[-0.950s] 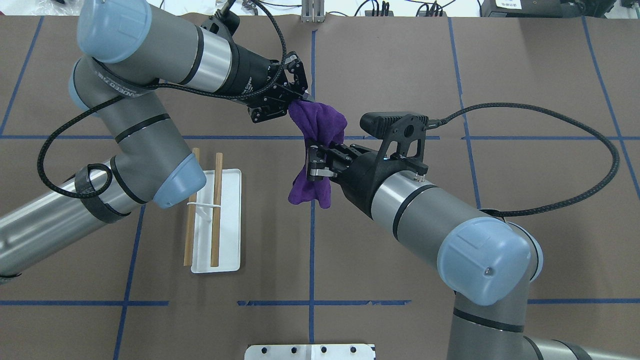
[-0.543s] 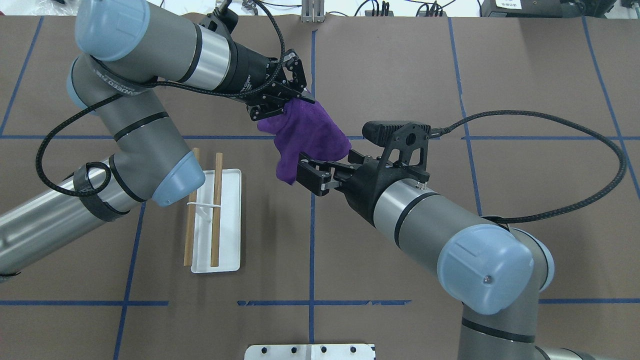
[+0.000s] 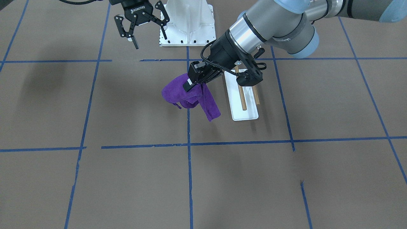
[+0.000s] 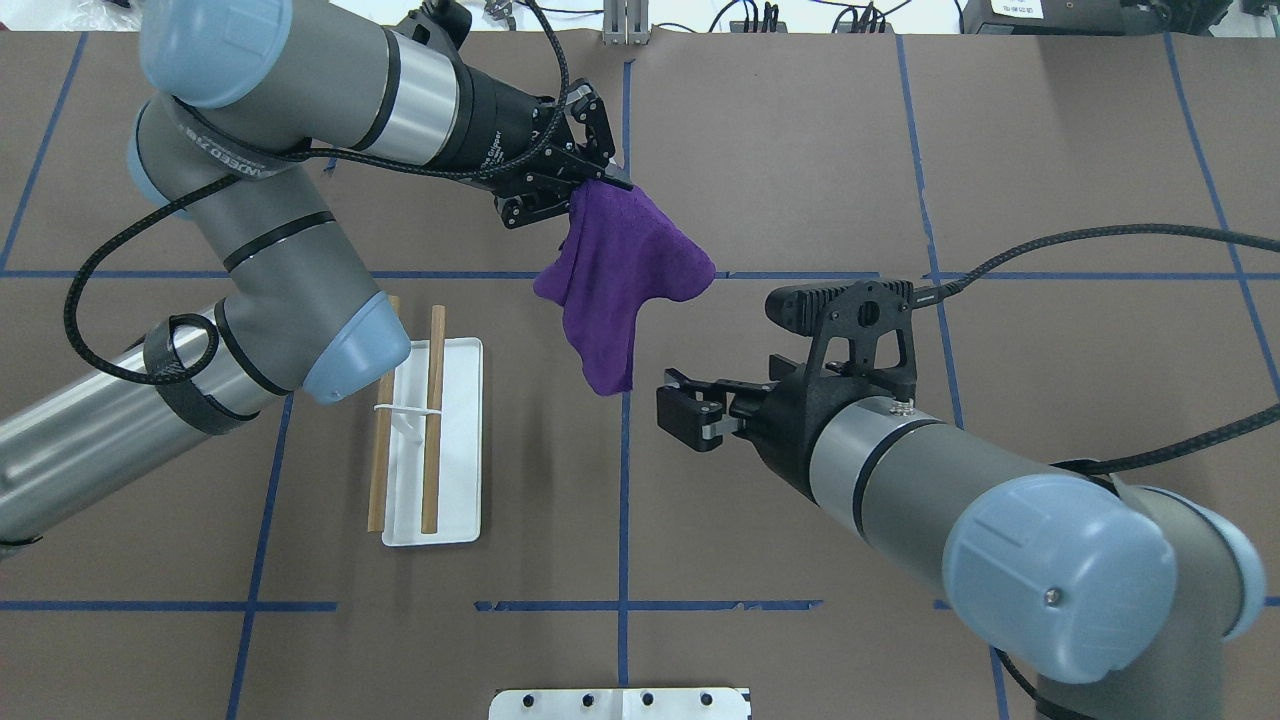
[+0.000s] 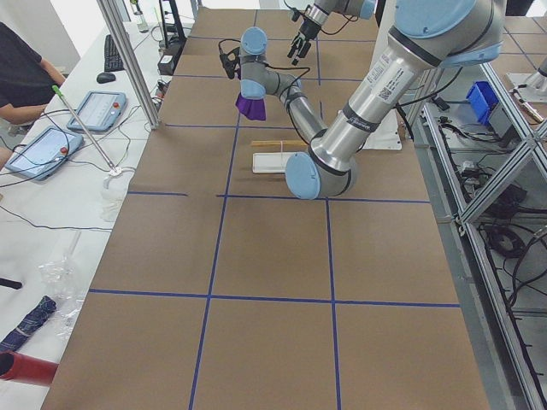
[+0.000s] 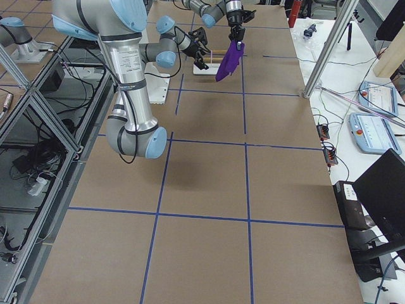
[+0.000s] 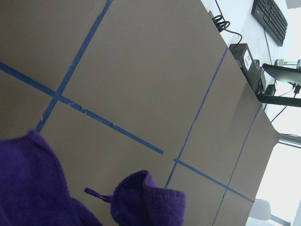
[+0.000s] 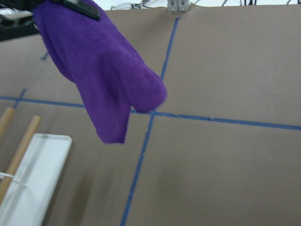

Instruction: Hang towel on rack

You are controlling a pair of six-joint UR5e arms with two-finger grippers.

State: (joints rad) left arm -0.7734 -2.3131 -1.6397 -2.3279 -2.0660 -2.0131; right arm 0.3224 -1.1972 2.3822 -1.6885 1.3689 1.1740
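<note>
Next, my left gripper swings back and pulls the purple towel across both brown dowels before it opens, because the towel hangs entirely on one side of the rack.
The purple towel (image 4: pixel 620 270) hangs free above the table from my left gripper (image 4: pixel 592 186), which is shut on its upper corner. In the front view the left gripper (image 3: pixel 191 83) pinches the towel (image 3: pixel 190 95) just beside the rack (image 3: pixel 244 95). The rack (image 4: pixel 432 420) is two brown dowels over a white tray (image 4: pixel 462 440), to the left of the towel and nearer the robot. My right gripper (image 4: pixel 674 412) is open and empty; its spread fingers show in the front view (image 3: pixel 148 35). The right wrist view shows the towel (image 8: pixel 103 80) and the tray (image 8: pixel 37 183).
The large white ribbed pedestal (image 3: pixel 187 22) with bolt holes stands at the table's near edge by the robot (image 4: pixel 620 703). Blue tape lines cross the brown table. The left arm's elbow (image 4: pixel 350 350) hangs over the rack's far end.
The right gripper has let go of the towel and drawn back toward the robot. The towel now hangs from the left gripper alone, which has moved slightly farther away.
</note>
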